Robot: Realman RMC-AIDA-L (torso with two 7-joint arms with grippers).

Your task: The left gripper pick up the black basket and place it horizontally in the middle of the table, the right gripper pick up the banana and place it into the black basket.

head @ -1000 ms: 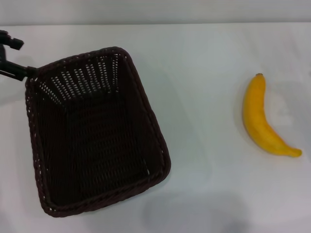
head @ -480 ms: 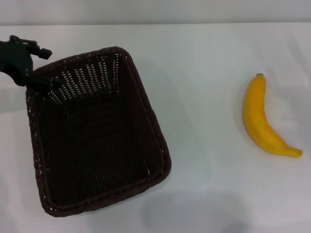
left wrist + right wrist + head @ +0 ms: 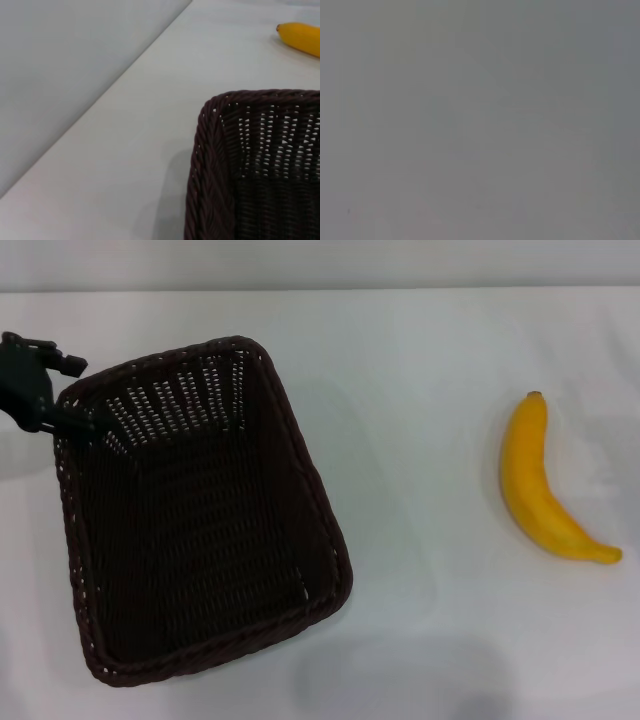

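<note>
The black basket's long side [image 3: 301, 469] points away from me, so next my left gripper takes hold of the basket's far corner [image 3: 70, 396] and turns the basket's near end toward the banana.
The black basket [image 3: 200, 520] stands on the left half of the white table [image 3: 420, 360], its long side running away from me and slightly skewed. My left gripper [image 3: 78, 395], a black claw, is at the basket's far left corner, open, with one finger outside the braided rim and one just over it. The basket's far right corner [image 3: 215, 150] is at the lower right of the left wrist view, with the banana's tip [image 3: 302, 37] beyond it. On the right side of the table lies the yellow banana [image 3: 545, 485]. My right gripper is out of view; its wrist view shows only plain grey.
The table's far edge [image 3: 320, 290] meets a grey wall. Bare white tabletop lies between the basket and the banana.
The left gripper came in from the left edge to the basket's far left corner, then drew back slightly left and lower. Basket and banana have not moved.
</note>
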